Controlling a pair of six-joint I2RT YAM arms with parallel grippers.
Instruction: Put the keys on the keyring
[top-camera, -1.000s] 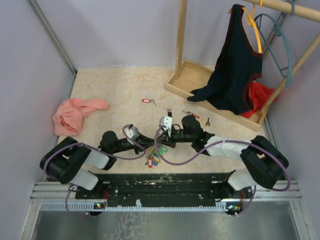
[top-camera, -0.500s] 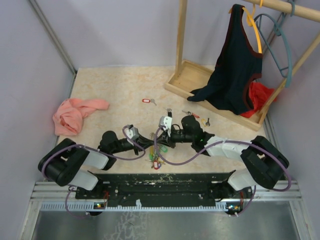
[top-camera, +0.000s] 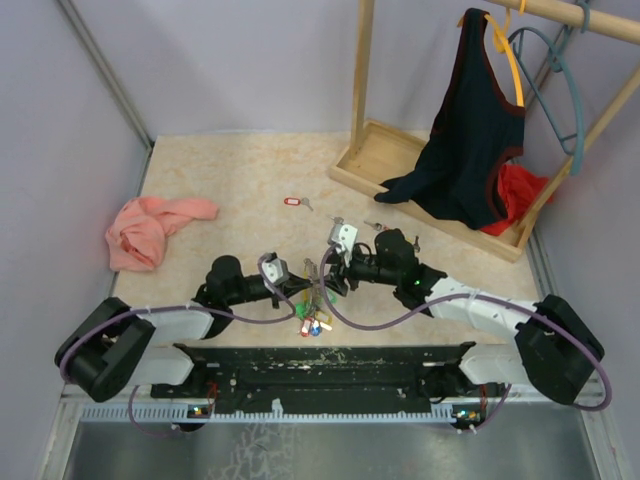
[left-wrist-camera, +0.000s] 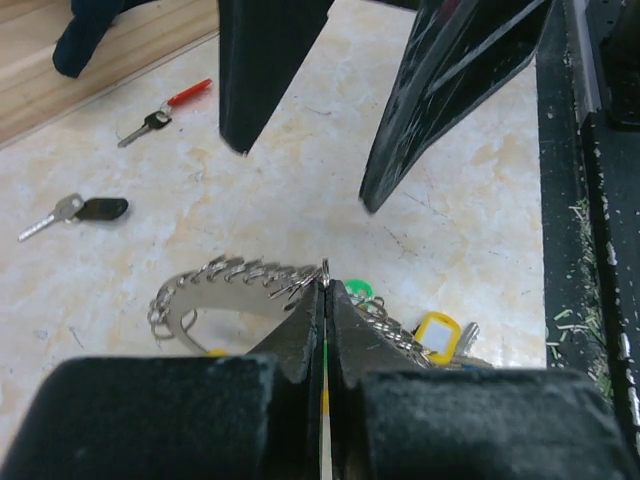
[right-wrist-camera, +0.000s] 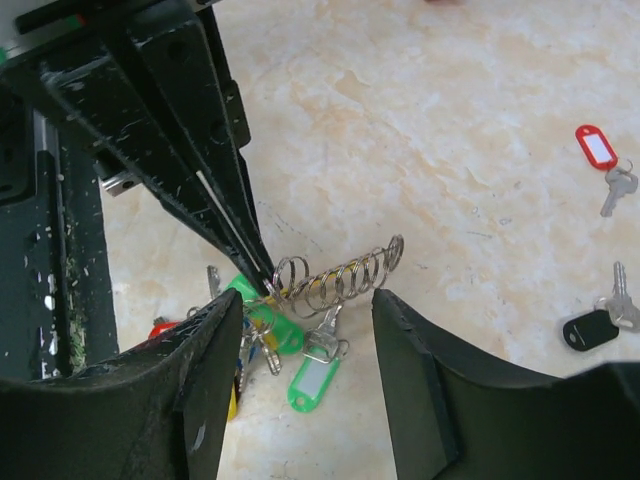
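The coil (right-wrist-camera: 345, 280) is lying across the opening of my right gripper, so next my right gripper moves outward first, then pinches the coil's held end (right-wrist-camera: 287, 286) once my left gripper turns it.
The keyring (right-wrist-camera: 340, 272) is a stretched coil of silvery rings held just above the tabletop, also seen in the left wrist view (left-wrist-camera: 240, 272). My left gripper (left-wrist-camera: 327, 290) is shut on the coil partway along it; its tips (right-wrist-camera: 262, 282) meet there. Below the coil hangs a bunch of keys with green (right-wrist-camera: 315, 385), yellow (left-wrist-camera: 437, 335) and red tags, low in the middle of the top view (top-camera: 312, 318). My right gripper (right-wrist-camera: 308, 300) is open, its fingers (left-wrist-camera: 440, 90) on either side of the coil without touching it. Loose keys lie beyond: a red-tagged one (top-camera: 293, 202) and a black-tagged one (right-wrist-camera: 590, 328).
A pink cloth (top-camera: 150, 228) lies at the left. A wooden rack base (top-camera: 380, 150) stands at the back right with a dark garment (top-camera: 470, 130), a red cloth (top-camera: 520, 190) and a teal hanger (top-camera: 560, 70). The black base rail (top-camera: 320, 360) runs along the near edge.
My left gripper stayed shut on the keyring's coil, partway along it. My right gripper went from shut to open around the coil. Both arms shifted slightly and the key bunch moved with them.
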